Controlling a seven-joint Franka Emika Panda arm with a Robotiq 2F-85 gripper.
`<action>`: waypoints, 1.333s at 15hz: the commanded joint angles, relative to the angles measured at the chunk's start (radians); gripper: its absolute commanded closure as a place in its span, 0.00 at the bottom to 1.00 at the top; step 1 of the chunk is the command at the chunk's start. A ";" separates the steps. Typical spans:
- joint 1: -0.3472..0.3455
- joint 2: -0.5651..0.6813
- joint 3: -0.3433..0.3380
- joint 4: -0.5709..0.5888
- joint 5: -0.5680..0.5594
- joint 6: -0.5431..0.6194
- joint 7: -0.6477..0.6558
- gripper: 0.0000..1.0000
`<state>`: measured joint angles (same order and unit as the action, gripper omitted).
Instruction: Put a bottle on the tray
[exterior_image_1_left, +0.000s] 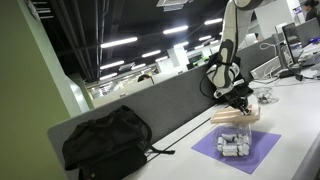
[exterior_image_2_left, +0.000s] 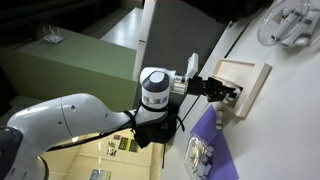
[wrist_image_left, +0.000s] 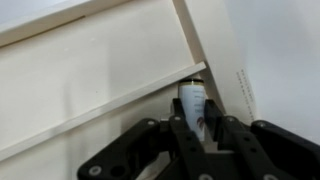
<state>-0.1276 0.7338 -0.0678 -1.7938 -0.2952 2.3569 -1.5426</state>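
The bottle in my gripper is crooked to the tray's divider (wrist_image_left: 140, 92). Next, I turn the bottle square to the divider before I let go of it in the compartment (wrist_image_left: 105, 125).
My gripper (wrist_image_left: 196, 125) is shut on a small white bottle (wrist_image_left: 193, 103) with a printed label. It holds the bottle right over the inner corner of the pale wooden tray (wrist_image_left: 90, 70). In both exterior views the gripper (exterior_image_1_left: 240, 102) (exterior_image_2_left: 228, 93) hovers at the tray (exterior_image_1_left: 236, 117) (exterior_image_2_left: 248, 80); the bottle is hard to make out there. Several more small bottles (exterior_image_1_left: 232, 145) (exterior_image_2_left: 201, 158) lie heaped in a clear container on the purple mat (exterior_image_1_left: 258, 150) (exterior_image_2_left: 208, 128) beside the tray.
A black backpack (exterior_image_1_left: 105, 142) lies on the white table against the grey partition (exterior_image_1_left: 150, 105). A clear round object (exterior_image_2_left: 292, 22) lies beyond the tray. Monitors and desk clutter (exterior_image_1_left: 290, 50) stand at the far end.
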 joint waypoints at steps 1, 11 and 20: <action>-0.009 0.024 0.007 0.021 -0.028 0.002 -0.002 0.89; -0.039 -0.005 0.032 -0.031 -0.104 0.171 -0.265 0.89; 0.009 -0.072 -0.039 -0.083 -0.175 0.081 -0.358 0.89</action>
<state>-0.1436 0.7246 -0.0686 -1.8285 -0.4192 2.4845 -1.9076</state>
